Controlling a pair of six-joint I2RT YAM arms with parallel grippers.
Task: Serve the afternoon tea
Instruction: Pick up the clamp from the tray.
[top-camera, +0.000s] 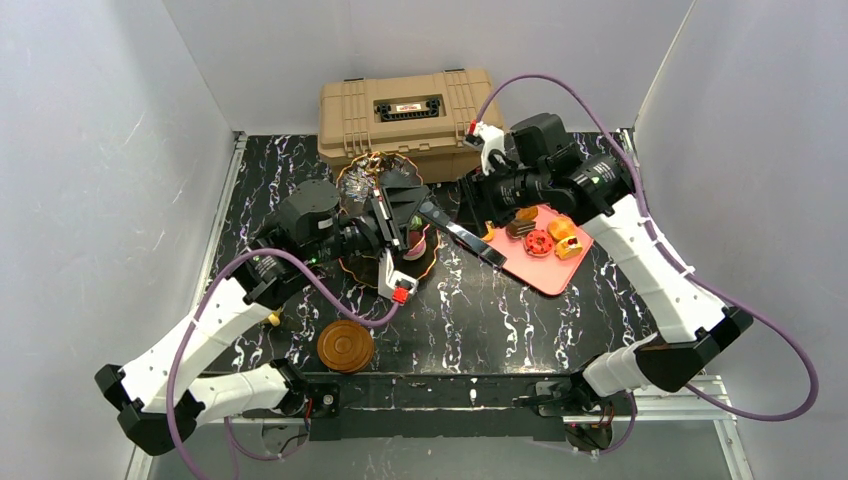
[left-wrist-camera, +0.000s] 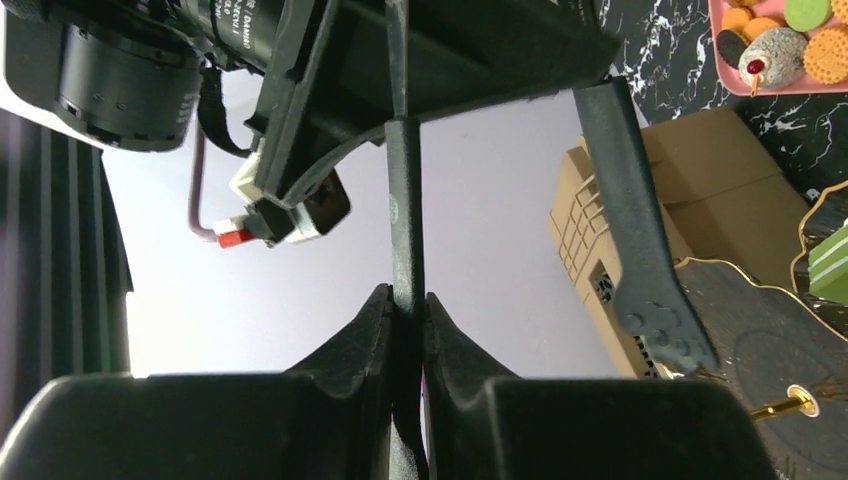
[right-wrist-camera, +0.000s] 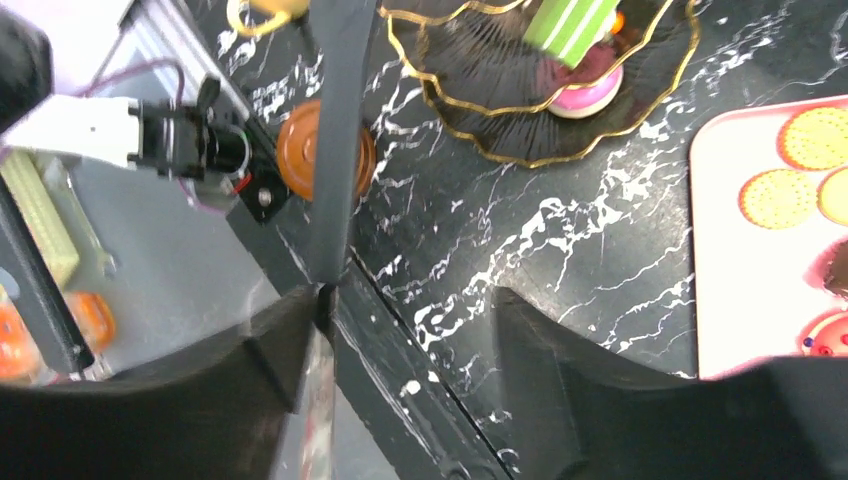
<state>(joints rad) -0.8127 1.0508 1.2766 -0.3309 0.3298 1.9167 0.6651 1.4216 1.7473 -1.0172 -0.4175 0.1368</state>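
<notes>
One arm of the tongs (right-wrist-camera: 40, 285) is outside the open fingers of my right gripper. My left gripper should turn the tongs first, and then my right gripper should take both arms (top-camera: 466, 237).
The tiered black stand (top-camera: 352, 185) with gold rims rises at mid-table; its lower plate (right-wrist-camera: 500, 100) carries a green striped pastry (right-wrist-camera: 572, 25) and a pink macaron (right-wrist-camera: 585, 95). My left gripper (left-wrist-camera: 407, 295) hovers over the stand (left-wrist-camera: 770, 330) and is shut on one thin arm of the black tongs (left-wrist-camera: 404, 200); their other arm (left-wrist-camera: 640, 250) ends in a scalloped tip. From above, the tongs (top-camera: 470, 240) slant towards the pink tray (top-camera: 545, 275) of pastries. My right gripper (right-wrist-camera: 410, 295) is open; the tongs' arm (right-wrist-camera: 335, 150) only brushes its left finger.
A tan toolbox (top-camera: 410, 110) stands against the back wall behind the stand. One round brown saucer (top-camera: 345, 345) lies near the front left, close to the left arm's base. The pink tray (right-wrist-camera: 740, 260) holds several biscuits and cakes. Grey walls close in both sides.
</notes>
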